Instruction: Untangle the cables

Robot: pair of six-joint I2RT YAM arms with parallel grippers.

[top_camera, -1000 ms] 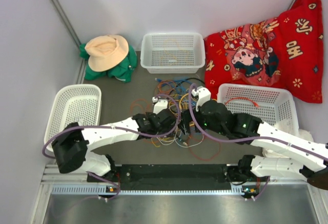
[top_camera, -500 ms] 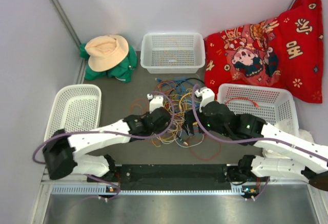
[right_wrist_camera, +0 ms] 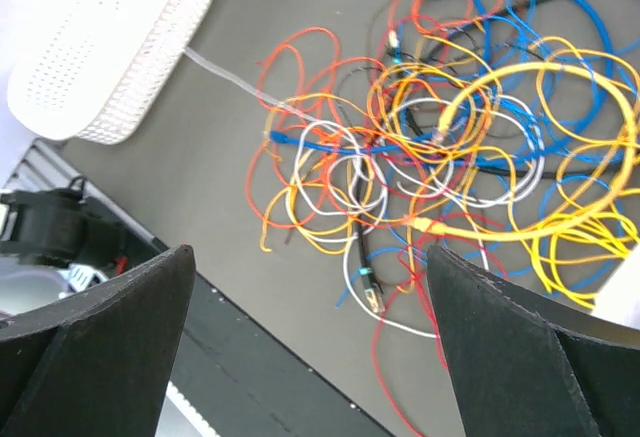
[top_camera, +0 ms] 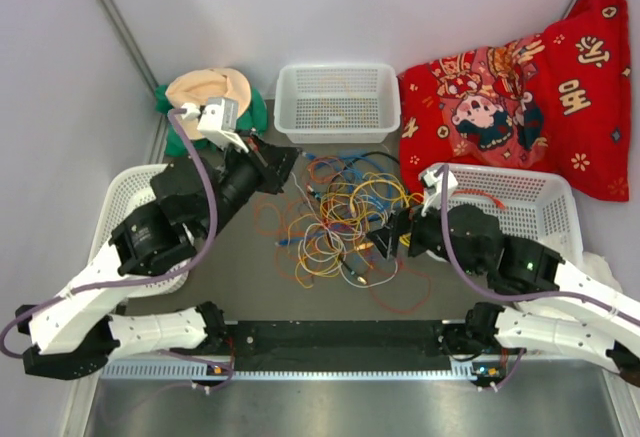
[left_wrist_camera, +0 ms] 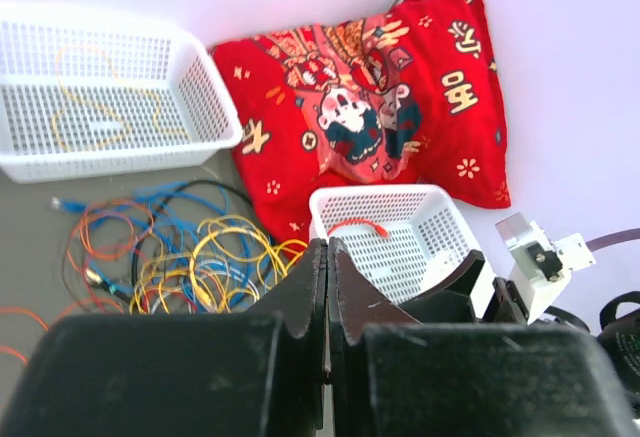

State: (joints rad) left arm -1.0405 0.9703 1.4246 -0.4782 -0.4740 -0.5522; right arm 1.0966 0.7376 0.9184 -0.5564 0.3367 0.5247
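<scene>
I expect the thin white cable (right_wrist_camera: 228,75) to slide free and leave the tangle behind when I pull it, because it runs tight over the orange loops (right_wrist_camera: 284,104).
The cables (top_camera: 345,217) lie as a loose tangle of yellow, orange, blue, red, white and black loops on the grey table, also seen in the right wrist view (right_wrist_camera: 440,147) and the left wrist view (left_wrist_camera: 170,252). My left gripper (top_camera: 288,160) is raised at the tangle's back left with its jaws pressed together (left_wrist_camera: 327,244). A thin white cable (right_wrist_camera: 225,72) runs straight and taut from the tangle toward it (top_camera: 305,197). At the tangle's right edge my right gripper (top_camera: 385,242) stands wide open (right_wrist_camera: 310,252), above a black plug and holding nothing.
White baskets stand at the left (top_camera: 150,207), at the back (top_camera: 338,102) with a yellow cable inside, and at the right (top_camera: 500,197) with a red cable inside. A hat (top_camera: 205,97) on green cloth and a red cushion (top_camera: 520,87) lie at the back.
My left gripper shut inside the tangle, then rose and swung back to the left, drawing a white cable taut. The right arm drew back to the right, still open.
</scene>
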